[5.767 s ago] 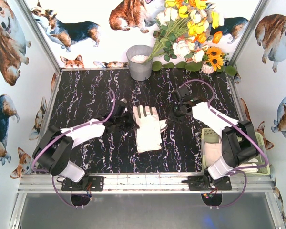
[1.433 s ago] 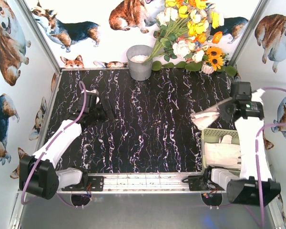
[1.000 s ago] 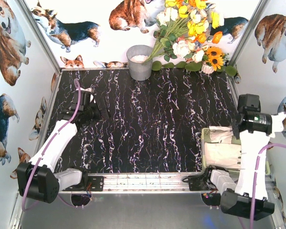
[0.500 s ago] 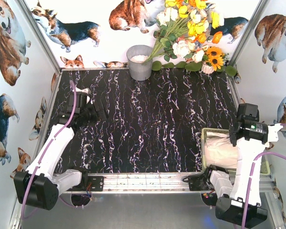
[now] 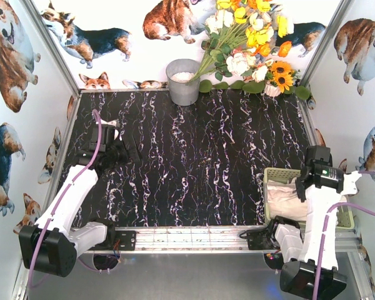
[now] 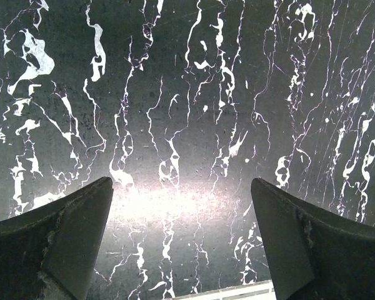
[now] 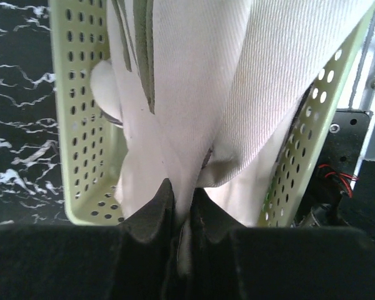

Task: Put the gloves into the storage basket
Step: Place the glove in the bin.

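Note:
The glove (image 7: 190, 94) hangs between the perforated walls, so my right gripper keeps lowering the glove until it rests inside the storage basket (image 5: 287, 202), then releases it there.
The pale yellow-green storage basket (image 5: 274, 174) stands at the table's near right corner. Cream-white gloves (image 5: 282, 197) lie bunched inside it. My right gripper (image 5: 302, 186) hangs over the basket, shut on a fold of glove fabric. In the right wrist view the gripper (image 7: 182, 192) pinches the white cloth, and the glove (image 7: 200, 81) drapes down into the basket between its perforated walls (image 7: 81, 125); grey-olive finger patches show at the top. My left gripper (image 5: 130, 150) is at the far left of the table, open over bare marble (image 6: 181, 182), holding nothing.
A grey metal bucket (image 5: 184, 81) stands at the back middle, with a bouquet of flowers (image 5: 250, 44) to its right. Corgi-print walls close in the left, back and right sides. An aluminium rail (image 5: 187, 237) runs along the near edge.
My right arm has carried the glove from the middle of the table down into the basket and still holds it. The left arm has swung from the middle of the table out to the far left.

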